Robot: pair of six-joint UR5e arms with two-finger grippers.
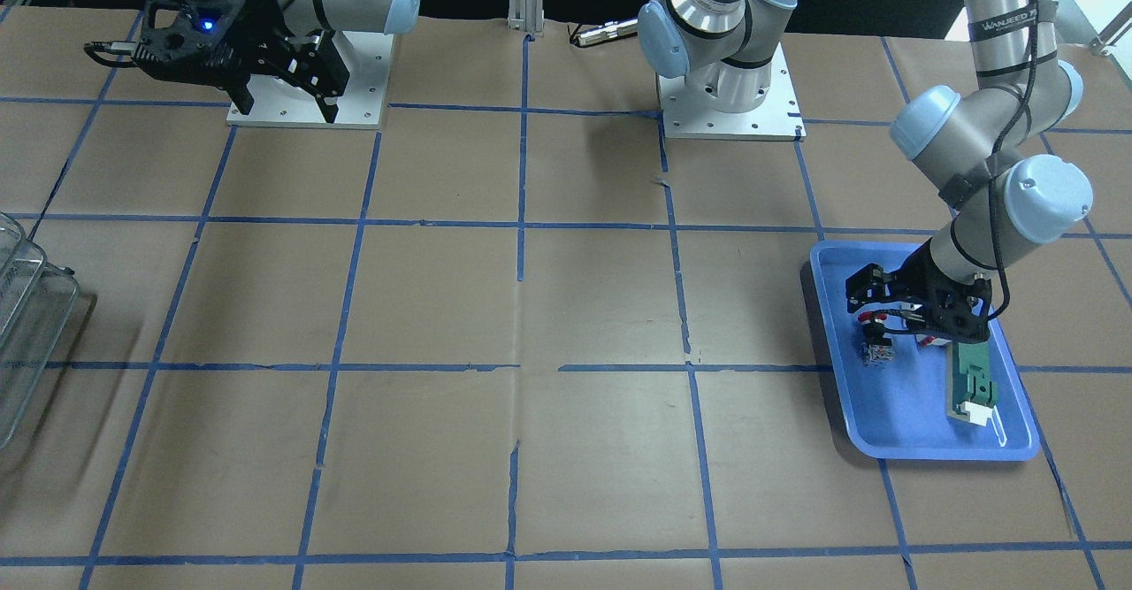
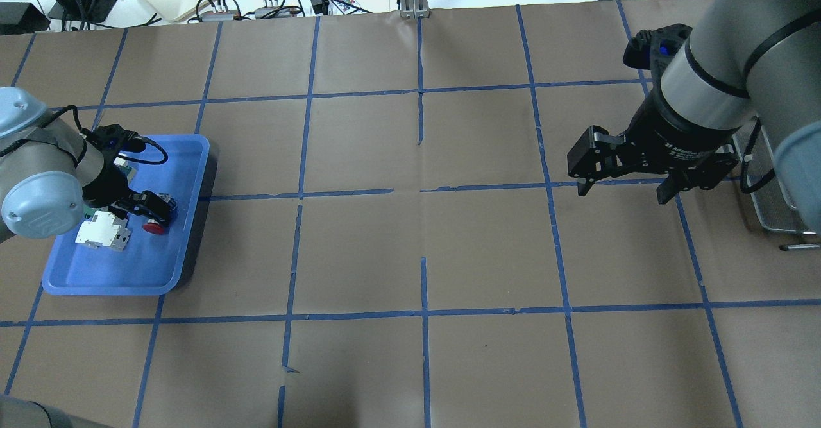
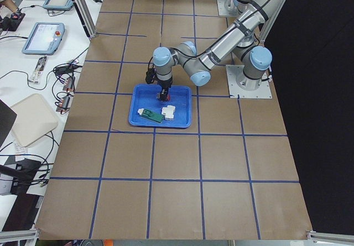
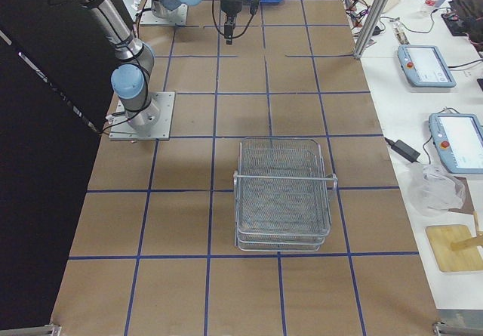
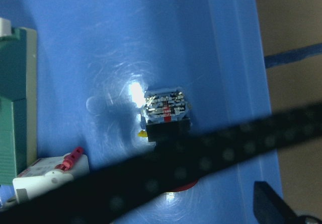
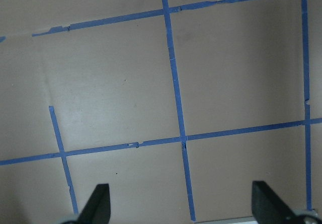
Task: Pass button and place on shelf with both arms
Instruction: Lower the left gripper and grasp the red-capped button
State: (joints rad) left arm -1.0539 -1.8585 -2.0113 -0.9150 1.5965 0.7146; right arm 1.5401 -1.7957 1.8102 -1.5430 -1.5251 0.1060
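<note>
I expect the clear block base (image 5: 165, 106) to come along and stick straight out when I lift the red cap, because the button's black collar (image 5: 168, 130) sits flush against the base.
The button (image 5: 165, 112) lies on its side in the blue tray (image 2: 115, 280), clear block base away from its red cap (image 2: 152, 226). My left gripper (image 2: 152, 208) is low over it with its jaws open on either side of the cap end. One finger (image 5: 269, 206) shows at the lower right of the left wrist view, where a black cable crosses over the cap. My right gripper (image 2: 625, 184) is open and empty, held above bare table. The wire shelf (image 4: 283, 192) stands at the table's end on my right, and its edge shows in the overhead view (image 2: 770, 203).
The tray also holds a white-and-red breaker block (image 2: 102, 230) and a flat green-and-white part (image 1: 973, 386), both close beside the button. Brown paper with a blue tape grid covers the table between the tray and the shelf.
</note>
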